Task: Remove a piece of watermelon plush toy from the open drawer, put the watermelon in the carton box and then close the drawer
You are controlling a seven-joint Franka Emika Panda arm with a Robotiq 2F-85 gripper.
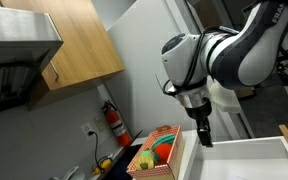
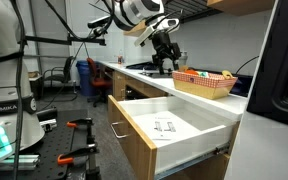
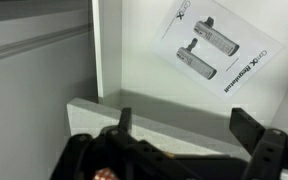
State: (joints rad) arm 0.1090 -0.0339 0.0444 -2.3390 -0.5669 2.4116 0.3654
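Observation:
My gripper is heading toward the drawer front and should continue until it arrives, as the watermelon is in the carton box and the drawer holds just a leaflet.
The white drawer stands pulled open below the countertop. In the wrist view its white floor holds only a printed leaflet. The carton box sits on the counter beside the drawer, with soft toys in it. Among them a green and red piece looks like the watermelon plush toy. In an exterior view the box lies behind the drawer. My gripper hangs open over the drawer with nothing between its fingers. It shows in both exterior views, near the box.
A red fire extinguisher hangs on the wall under a wooden cabinet. My arm's base and tools stand on the dark bench at the left. A red chair is behind.

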